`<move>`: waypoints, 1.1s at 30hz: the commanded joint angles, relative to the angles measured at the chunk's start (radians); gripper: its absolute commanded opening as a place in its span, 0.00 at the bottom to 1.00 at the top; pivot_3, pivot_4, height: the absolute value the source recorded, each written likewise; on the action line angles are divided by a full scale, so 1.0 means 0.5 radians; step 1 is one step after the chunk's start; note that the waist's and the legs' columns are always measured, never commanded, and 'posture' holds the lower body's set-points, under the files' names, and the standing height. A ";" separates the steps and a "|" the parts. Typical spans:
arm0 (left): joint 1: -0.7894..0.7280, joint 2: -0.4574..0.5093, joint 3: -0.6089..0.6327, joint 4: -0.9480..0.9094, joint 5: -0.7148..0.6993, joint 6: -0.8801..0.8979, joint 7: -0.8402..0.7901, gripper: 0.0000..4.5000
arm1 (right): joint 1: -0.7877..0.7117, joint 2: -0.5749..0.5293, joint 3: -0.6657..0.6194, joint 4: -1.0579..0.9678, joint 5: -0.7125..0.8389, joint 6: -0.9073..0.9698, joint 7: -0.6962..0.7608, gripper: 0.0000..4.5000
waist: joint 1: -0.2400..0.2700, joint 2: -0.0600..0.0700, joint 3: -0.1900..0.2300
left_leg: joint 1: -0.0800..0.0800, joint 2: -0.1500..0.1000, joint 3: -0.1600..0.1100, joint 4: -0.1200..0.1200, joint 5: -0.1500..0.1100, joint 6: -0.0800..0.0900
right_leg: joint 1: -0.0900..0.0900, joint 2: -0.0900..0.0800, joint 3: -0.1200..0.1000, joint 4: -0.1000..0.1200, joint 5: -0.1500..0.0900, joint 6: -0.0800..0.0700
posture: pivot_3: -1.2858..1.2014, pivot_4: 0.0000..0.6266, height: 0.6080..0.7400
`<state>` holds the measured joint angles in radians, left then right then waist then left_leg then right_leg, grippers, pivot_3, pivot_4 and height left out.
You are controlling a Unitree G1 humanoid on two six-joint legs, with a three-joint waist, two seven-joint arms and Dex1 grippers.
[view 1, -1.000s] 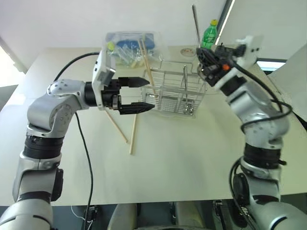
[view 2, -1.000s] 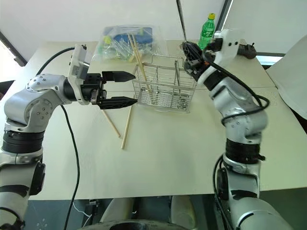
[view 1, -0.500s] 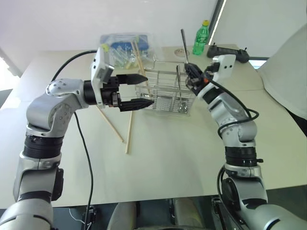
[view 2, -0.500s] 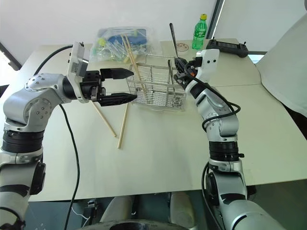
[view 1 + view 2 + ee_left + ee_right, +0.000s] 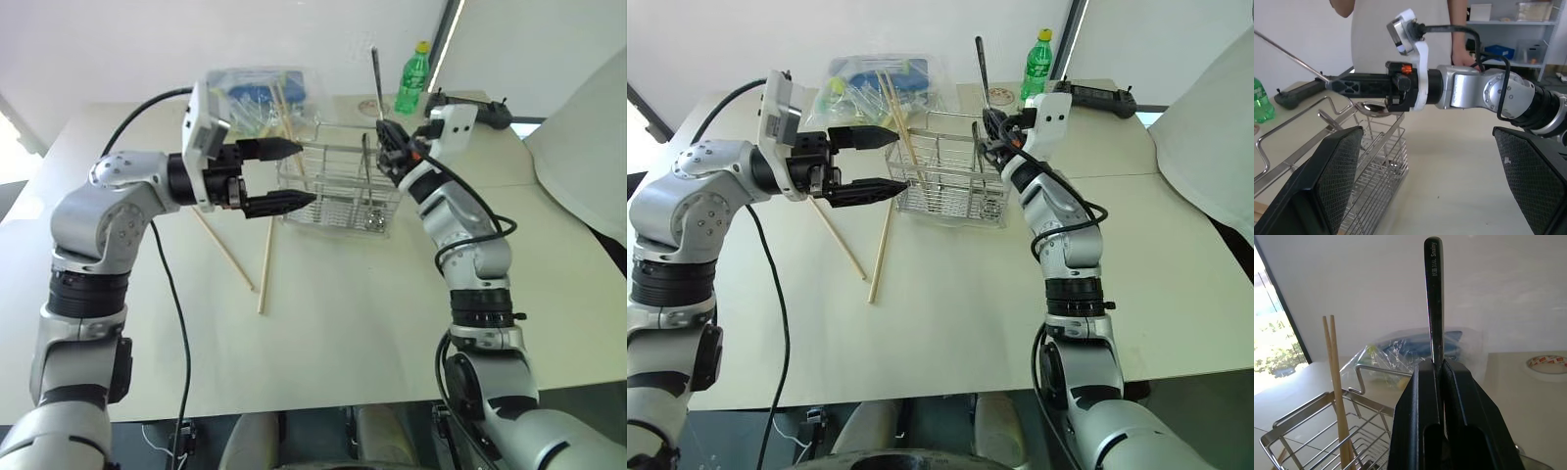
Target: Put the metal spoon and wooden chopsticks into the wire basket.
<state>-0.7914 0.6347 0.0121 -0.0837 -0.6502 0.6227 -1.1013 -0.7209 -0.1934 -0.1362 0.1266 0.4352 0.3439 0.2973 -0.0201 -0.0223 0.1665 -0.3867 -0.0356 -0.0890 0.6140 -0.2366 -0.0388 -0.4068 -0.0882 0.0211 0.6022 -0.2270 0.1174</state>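
The loose chopstick (image 5: 224, 250) will lean and stick out of the top when I lower it in, because chopsticks inside the wire basket (image 5: 283, 110) stick up above the basket's rim.
The wire basket (image 5: 333, 191) stands at the table's middle back. Two wooden chopsticks (image 5: 896, 113) lean inside its left end. Two more chopsticks (image 5: 880, 253) lie on the table in front of it. My right gripper (image 5: 388, 142) is shut on the metal spoon (image 5: 375, 78) over the basket's right end. The spoon's handle (image 5: 1434, 308) points up, and its bowl (image 5: 1374, 107) hangs at the basket's rim. My left gripper (image 5: 286, 176) is open, level, just left of the basket, with nothing between its fingers (image 5: 1327, 181).
Behind the basket lie a clear plastic bag (image 5: 255, 93) with blue contents, a green bottle (image 5: 411, 76), a tape roll (image 5: 999, 95) and a black controller (image 5: 1097, 95). A person (image 5: 1400, 29) stands beyond the table's right side.
The camera has shifted. My right gripper has sunk with the spoon toward the basket's right end. The left gripper has stayed open beside the basket.
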 commanded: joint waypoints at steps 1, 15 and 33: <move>-0.061 0.003 0.034 -0.015 0.002 -0.037 -0.010 1.00 | -0.033 0.028 -0.045 -0.059 0.042 -0.040 0.018 0.22 | 0.000 0.000 0.000 | 0.000 0.000 0.000 0.000 0.000 0.000 | 0.000 0.000 0.000 0.000 0.000 0.000 | 0.52 0.24 0.89; -0.081 -0.020 0.034 0.009 0.017 -0.042 -0.024 1.00 | 0.089 -0.152 -0.085 -0.358 0.022 0.121 0.003 0.99 | 0.004 0.000 0.000 | 0.000 0.000 0.000 0.000 0.000 0.000 | 0.000 0.000 0.000 0.001 0.000 0.000 | 0.52 0.24 0.89; 0.046 0.254 0.197 0.384 0.347 0.039 0.479 1.00 | 1.104 -1.586 -0.852 -1.617 1.117 1.104 1.038 0.99 | 0.016 -0.002 0.000 | 0.006 0.005 0.003 0.002 -0.004 0.007 | 0.010 0.002 0.000 -0.009 -0.005 -0.008 | 0.52 0.24 0.89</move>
<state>-0.7566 0.7496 0.0932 0.0674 -0.5403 0.6423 -0.9445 -0.1737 -0.9855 -0.5249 -0.6339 0.9582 0.8955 0.8193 -0.0118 -0.0231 0.1667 -0.3820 -0.0332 -0.0873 0.6154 -0.2387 -0.0352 -0.3993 -0.0874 0.0209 0.5975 -0.2300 0.1138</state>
